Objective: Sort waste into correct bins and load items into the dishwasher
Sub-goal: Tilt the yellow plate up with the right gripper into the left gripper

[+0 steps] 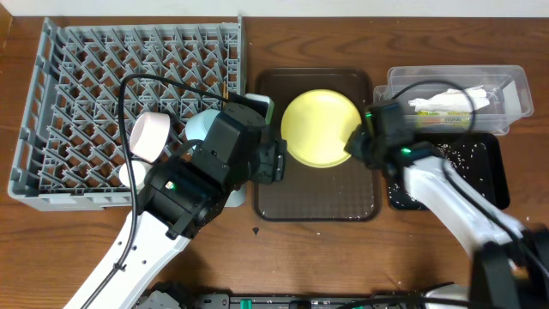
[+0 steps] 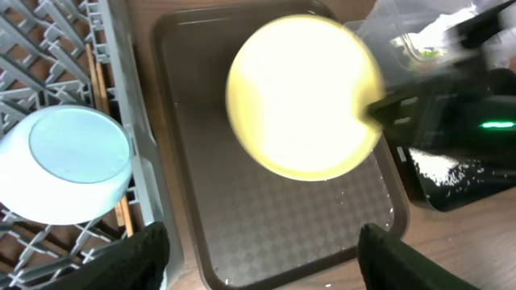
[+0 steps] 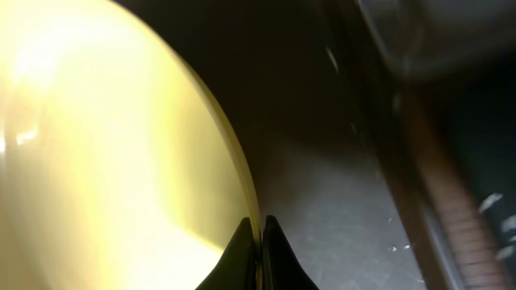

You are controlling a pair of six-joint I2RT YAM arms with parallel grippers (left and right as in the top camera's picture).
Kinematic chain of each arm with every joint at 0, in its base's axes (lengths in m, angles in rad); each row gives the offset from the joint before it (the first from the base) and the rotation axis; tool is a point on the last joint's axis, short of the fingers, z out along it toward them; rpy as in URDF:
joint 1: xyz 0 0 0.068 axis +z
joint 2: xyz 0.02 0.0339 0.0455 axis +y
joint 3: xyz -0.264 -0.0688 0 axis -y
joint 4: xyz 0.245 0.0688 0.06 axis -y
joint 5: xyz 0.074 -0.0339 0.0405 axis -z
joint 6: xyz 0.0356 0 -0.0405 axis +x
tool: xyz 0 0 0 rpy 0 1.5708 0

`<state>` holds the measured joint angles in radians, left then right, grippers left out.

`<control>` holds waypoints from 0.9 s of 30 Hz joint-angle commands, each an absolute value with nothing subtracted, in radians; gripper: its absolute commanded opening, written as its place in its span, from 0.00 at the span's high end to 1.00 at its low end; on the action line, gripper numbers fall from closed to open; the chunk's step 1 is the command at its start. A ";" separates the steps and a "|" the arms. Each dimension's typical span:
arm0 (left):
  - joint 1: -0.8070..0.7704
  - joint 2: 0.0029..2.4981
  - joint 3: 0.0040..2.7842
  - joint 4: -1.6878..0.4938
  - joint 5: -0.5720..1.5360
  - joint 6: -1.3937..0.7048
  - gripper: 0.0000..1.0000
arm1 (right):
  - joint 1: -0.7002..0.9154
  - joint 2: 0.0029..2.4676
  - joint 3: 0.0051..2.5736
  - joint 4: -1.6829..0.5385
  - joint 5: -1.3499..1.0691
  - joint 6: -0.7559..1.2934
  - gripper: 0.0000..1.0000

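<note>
Next, my left gripper grabs the rack-side rim [image 1: 285, 131] and loads the plate, because my right gripper is holding the yellow plate's rim farthest from the dish rack.
My right gripper [image 1: 352, 146] [image 3: 260, 242] is shut on the right rim of the round yellow plate [image 1: 319, 127] [image 2: 302, 97] [image 3: 105, 153] and holds it tilted above the brown serving tray [image 1: 317, 202] [image 2: 298, 217]. My left gripper [image 1: 279, 161] [image 2: 262, 258] is open and empty over the tray's left edge. The light blue bowl [image 1: 204, 125] [image 2: 68, 161], the pinkish-white bowl [image 1: 147, 136] and two chopsticks [image 2: 97, 76] are in the grey dish rack [image 1: 103, 77]. The clear tub [image 1: 506, 90] holds the napkin [image 1: 442, 103] and the wrapper [image 1: 442, 120]. Rice scraps [image 1: 463, 154] lie in the black tray [image 1: 493, 184].
The dish rack fills the left of the table, the brown serving tray the middle, and the two bins the right. A black cable [image 1: 163, 81] loops over the rack. Bare wooden table lies in front [image 1: 326, 257].
</note>
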<state>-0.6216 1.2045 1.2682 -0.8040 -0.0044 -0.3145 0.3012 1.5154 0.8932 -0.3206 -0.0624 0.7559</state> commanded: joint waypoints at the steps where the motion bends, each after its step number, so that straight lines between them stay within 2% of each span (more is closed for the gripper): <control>1: -0.603 1.205 1.275 -0.802 -0.034 -0.309 0.19 | 0.237 1.358 0.902 -0.339 -0.275 0.486 0.99; 4: -0.592 1.205 1.275 -0.780 -0.009 -0.323 0.15 | 0.196 1.283 0.902 -0.353 -0.473 0.370 0.99; 10: -0.587 1.205 1.275 -0.754 0.061 -0.323 0.14 | 0.164 1.212 0.902 -0.384 -0.795 0.234 0.99; 16: -0.587 1.205 1.275 -0.744 0.163 -0.323 0.16 | 0.165 1.210 0.902 -0.356 -0.981 0.154 0.99; 18: -0.587 1.205 1.275 -0.747 0.172 -0.323 0.22 | 0.165 1.210 0.902 -0.340 -1.028 0.141 0.99; 19: -0.587 1.205 1.275 -0.748 0.172 -0.323 0.29 | 0.165 1.210 0.902 -0.335 -1.034 0.141 0.99; 20: -0.587 1.205 1.275 -0.747 0.172 -0.323 0.40 | 0.165 1.210 0.902 -0.334 -1.034 0.142 0.99; 21: -0.587 1.205 1.275 -0.747 0.172 -0.323 0.59 | 0.165 1.210 0.902 -0.333 -1.034 0.142 0.99; 22: -0.587 1.204 1.275 -0.747 0.172 -0.323 0.74 | 0.165 1.210 0.902 -0.333 -1.029 0.146 0.94; 23: -0.587 1.203 1.275 -0.746 0.168 -0.323 0.86 | 0.165 1.210 0.902 -0.333 -1.019 0.156 0.74; 24: -0.587 1.201 1.275 -0.744 0.147 -0.322 0.92 | 0.164 1.210 0.902 -0.334 -0.996 0.173 0.58; 27: -0.587 1.179 1.277 -0.751 0.014 -0.289 0.92 | 0.160 1.210 0.902 -0.348 -0.923 0.206 0.51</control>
<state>-0.5945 1.1976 1.2690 -0.7452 0.1448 -0.3157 0.1677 1.2255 0.8936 -0.3420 -0.9283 0.1822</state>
